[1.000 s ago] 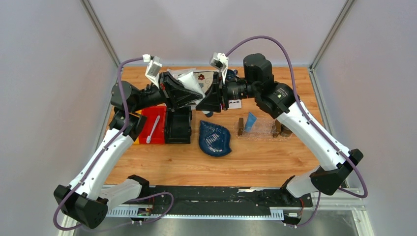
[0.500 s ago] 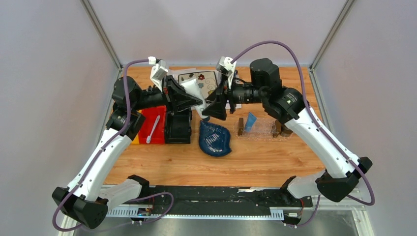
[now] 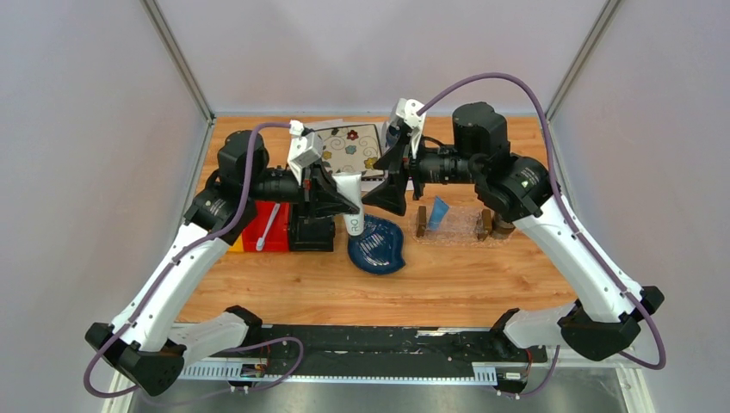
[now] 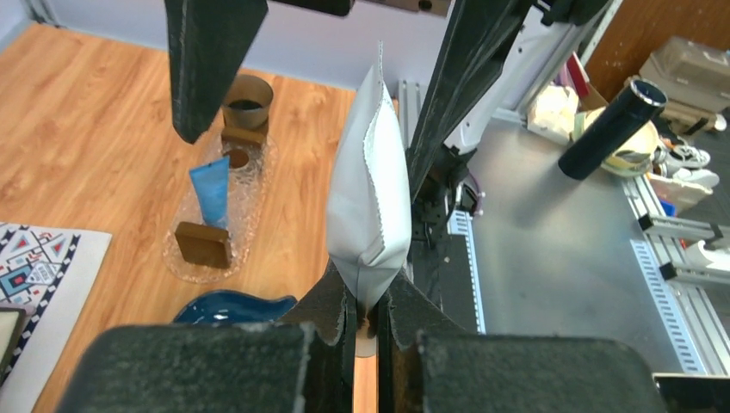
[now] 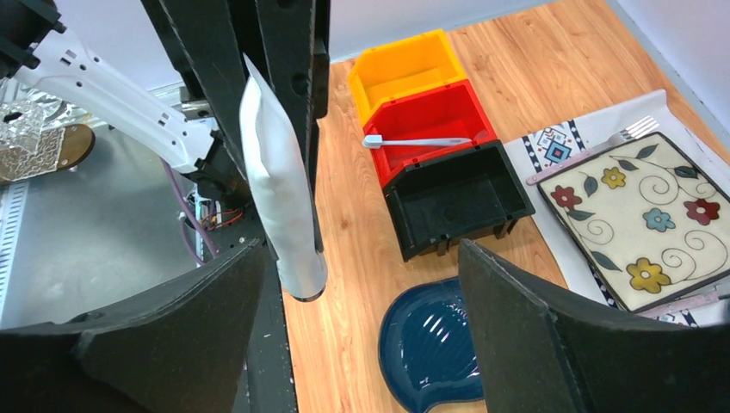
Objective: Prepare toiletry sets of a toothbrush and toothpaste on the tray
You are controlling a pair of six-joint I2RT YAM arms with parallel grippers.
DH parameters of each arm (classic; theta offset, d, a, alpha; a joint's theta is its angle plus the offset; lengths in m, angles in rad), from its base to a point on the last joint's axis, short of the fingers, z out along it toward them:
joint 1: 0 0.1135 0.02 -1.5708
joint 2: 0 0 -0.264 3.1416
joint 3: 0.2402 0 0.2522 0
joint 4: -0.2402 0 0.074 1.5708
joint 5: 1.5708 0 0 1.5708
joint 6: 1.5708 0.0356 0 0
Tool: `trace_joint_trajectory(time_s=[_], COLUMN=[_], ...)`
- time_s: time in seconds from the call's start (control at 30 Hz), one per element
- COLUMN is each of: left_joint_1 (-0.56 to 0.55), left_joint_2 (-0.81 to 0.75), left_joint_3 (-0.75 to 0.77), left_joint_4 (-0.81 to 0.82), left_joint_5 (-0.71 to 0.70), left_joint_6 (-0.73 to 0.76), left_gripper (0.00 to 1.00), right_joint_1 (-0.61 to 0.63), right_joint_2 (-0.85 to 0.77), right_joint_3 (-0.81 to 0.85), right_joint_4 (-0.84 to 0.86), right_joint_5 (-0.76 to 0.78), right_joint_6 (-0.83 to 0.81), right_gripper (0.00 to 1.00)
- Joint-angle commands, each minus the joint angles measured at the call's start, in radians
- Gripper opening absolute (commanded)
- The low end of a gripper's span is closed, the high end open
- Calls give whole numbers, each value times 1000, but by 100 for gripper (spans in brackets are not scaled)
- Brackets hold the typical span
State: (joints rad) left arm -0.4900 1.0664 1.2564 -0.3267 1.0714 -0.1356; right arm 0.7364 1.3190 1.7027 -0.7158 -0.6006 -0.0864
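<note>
The robot's left gripper has hold of the white-grey toothpaste tube, but the clear tray [image 3: 454,225] is over by the right gripper. The right gripper should therefore take the tube's body [image 3: 349,185] first.
A white-grey toothpaste tube [image 3: 353,206] hangs in the air over the blue dish's far edge. My left gripper [image 3: 343,203] is shut on it near its cap end [image 4: 366,303]. My right gripper [image 3: 380,186] stands open just right of the tube, its fingers apart from it [image 5: 361,331]. A light blue toothpaste tube [image 3: 439,212] lies in the clear tray [image 3: 460,227], between the brown wooden blocks [image 4: 203,244]. The pale toothbrush [image 3: 269,225] rests in the red bin [image 5: 435,110].
A black bin [image 3: 312,228] sits beside the red one, and a yellow bin [image 5: 405,62] stands beyond it. A dark blue leaf-shaped dish [image 3: 376,243] lies below the grippers. At the back are a flowered plate [image 3: 351,146] on a placemat and a fork [image 5: 594,151].
One second ago both grippers were on the white-grey tube. The right gripper has since opened and let go. Both arms have shifted right and nearer, and the left carries the tube.
</note>
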Motion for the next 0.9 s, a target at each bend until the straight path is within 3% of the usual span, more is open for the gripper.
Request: trace_joint_trajectory(time_s=[0.0, 0.3, 0.5, 0.87], left_joint_1=[-21, -58, -67, -74], left_joint_2=[17, 46, 56, 60], left_joint_3=[60, 58, 69, 74], left_joint_4=[-132, -173, -181, -196], left_joint_5=[1, -28, -25, -28], left_joint_6=[166, 222, 226, 237], left_gripper=[0, 0, 0, 0], right_joint_1=[3, 12, 20, 44], right_joint_2=[11, 28, 45, 82], right_joint_3=[48, 40, 25, 40], right_joint_4=[7, 10, 18, 10], right_joint_5=[-54, -94, -108, -128], right_joint_6=[5, 10, 11, 10], right_gripper=[86, 86, 79, 52])
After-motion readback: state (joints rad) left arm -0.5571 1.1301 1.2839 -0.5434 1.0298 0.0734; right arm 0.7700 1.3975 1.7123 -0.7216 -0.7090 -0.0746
